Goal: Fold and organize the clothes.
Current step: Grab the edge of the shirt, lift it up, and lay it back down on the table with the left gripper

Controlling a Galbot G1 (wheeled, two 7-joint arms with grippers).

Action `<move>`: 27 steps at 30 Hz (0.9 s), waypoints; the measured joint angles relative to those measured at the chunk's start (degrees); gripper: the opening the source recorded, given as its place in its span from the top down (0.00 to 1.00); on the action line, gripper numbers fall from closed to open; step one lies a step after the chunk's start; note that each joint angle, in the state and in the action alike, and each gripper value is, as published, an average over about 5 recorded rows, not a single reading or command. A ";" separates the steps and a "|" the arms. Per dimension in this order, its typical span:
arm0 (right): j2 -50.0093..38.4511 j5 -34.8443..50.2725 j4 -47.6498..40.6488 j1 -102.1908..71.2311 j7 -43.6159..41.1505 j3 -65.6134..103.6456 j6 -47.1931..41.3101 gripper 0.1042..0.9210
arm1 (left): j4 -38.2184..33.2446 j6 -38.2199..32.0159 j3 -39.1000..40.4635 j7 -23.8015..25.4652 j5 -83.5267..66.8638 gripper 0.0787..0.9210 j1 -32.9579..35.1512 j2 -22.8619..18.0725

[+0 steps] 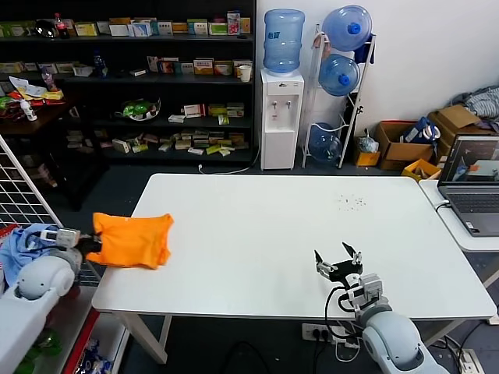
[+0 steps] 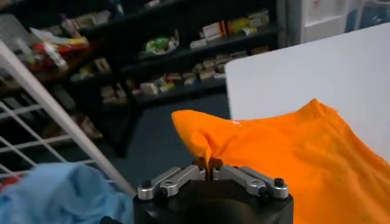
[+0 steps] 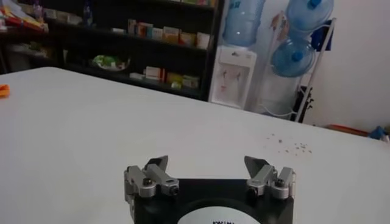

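Note:
Next, I will pull the orange T-shirt off the table's left end with my left gripper, and only then swing it back to the table's middle [image 1: 261, 243], because its pinched edge [image 1: 107, 241] hangs past the table's end, far from my right gripper.
The clothes are one bright orange T-shirt [image 1: 132, 240], lying bunched at the left end of the white table [image 1: 257, 234], partly over its edge. My left gripper [image 1: 92, 245] is shut on a pinched fold at the shirt's left edge. The left wrist view shows the orange T-shirt [image 2: 286, 152] spreading away from my left gripper [image 2: 209, 167], with the cloth squeezed between the closed jaws. My right gripper [image 1: 338, 258] hovers over the table's front right part, open and holding nothing. In the right wrist view, the right gripper [image 3: 207, 167] has only bare tabletop ahead.
A light blue cloth [image 1: 19, 245] lies off the table's left end, beside a white wire rack [image 1: 19, 195]. A laptop [image 1: 470, 181] stands on a side table at the right. Shelves [image 1: 132, 86], a water dispenser [image 1: 281, 117] and boxes line the back.

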 measured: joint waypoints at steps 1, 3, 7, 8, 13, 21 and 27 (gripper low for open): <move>0.07 -0.05 -0.11 0.17 0.00 -0.16 0.04 0.12 | 0.54 -0.44 -0.02 0.02 0.93 0.96 -0.29 0.96; 0.19 -0.15 -0.36 0.54 0.01 -0.48 0.11 0.12 | 1.53 -1.25 0.03 0.04 2.51 0.96 -0.87 2.76; 0.44 -0.34 -0.85 1.23 0.01 -1.02 0.22 0.12 | 2.84 -2.28 0.56 -0.13 4.59 0.96 -2.25 5.99; 0.53 -0.41 -0.98 1.38 0.01 -1.13 0.26 0.12 | 2.96 -2.40 0.75 -0.21 4.91 0.96 -2.63 6.64; 1.15 -0.89 -1.62 1.70 0.01 -1.45 0.56 0.12 | 2.81 -2.42 1.94 -0.92 5.49 0.96 -4.28 8.50; 1.45 -1.72 -1.64 0.98 0.08 -1.03 0.57 0.12 | 1.43 -1.78 3.92 -2.29 5.28 0.96 -3.94 6.69; 1.39 -2.28 -1.59 0.09 0.16 -0.32 0.49 0.12 | 0.38 -1.50 5.44 -4.31 4.44 0.96 -2.97 2.59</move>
